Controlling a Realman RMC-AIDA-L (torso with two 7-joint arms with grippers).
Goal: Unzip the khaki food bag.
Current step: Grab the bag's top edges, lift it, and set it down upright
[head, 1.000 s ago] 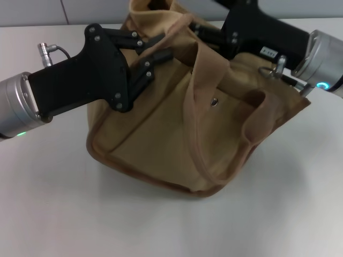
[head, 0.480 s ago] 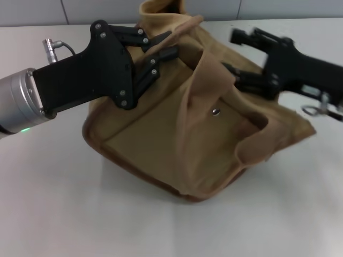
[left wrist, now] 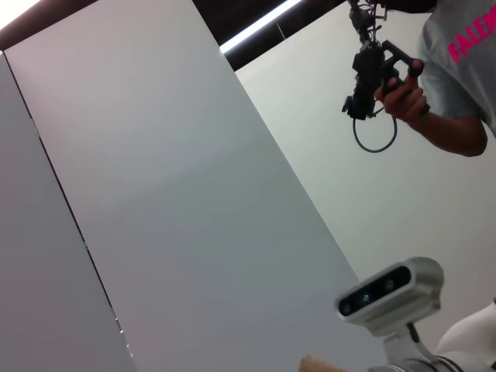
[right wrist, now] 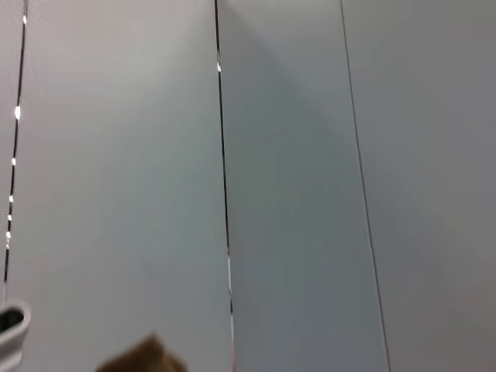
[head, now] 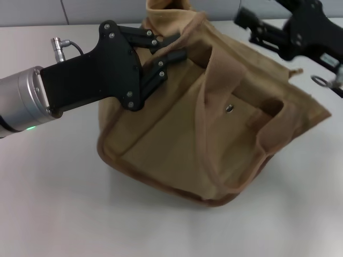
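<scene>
Next, I move my right gripper back and come in lower along the bag's far edge point(head: 278, 70), because the zipper is hidden in the bag's folds point(head: 230, 42) below the gripper.
The khaki food bag point(head: 177, 139) lies tilted on the white table, its front pocket with the silver snap stud point(head: 229, 107) facing up. One webbing handle point(head: 213, 75) arches over the front, with one end at the right. My left gripper point(head: 174, 46) is at the bag's top left edge, its fingers closed on the fabric there. My right gripper point(head: 252, 27) is off the bag at the upper right, open and empty. The zipper is hidden in the folds. A scrap of khaki fabric shows in the left wrist view point(left wrist: 322, 364) and in the right wrist view point(right wrist: 143, 356).
The white table point(head: 53, 203) spreads around the bag, with a grey wall behind it. A metal ring point(head: 321, 81) hangs by the right arm. The left wrist view shows a person holding a controller point(left wrist: 372, 77) and the robot's head camera point(left wrist: 387, 291).
My right gripper has come off the bag's top and drawn back to the upper right. The bag and my left gripper have shifted a little to the right.
</scene>
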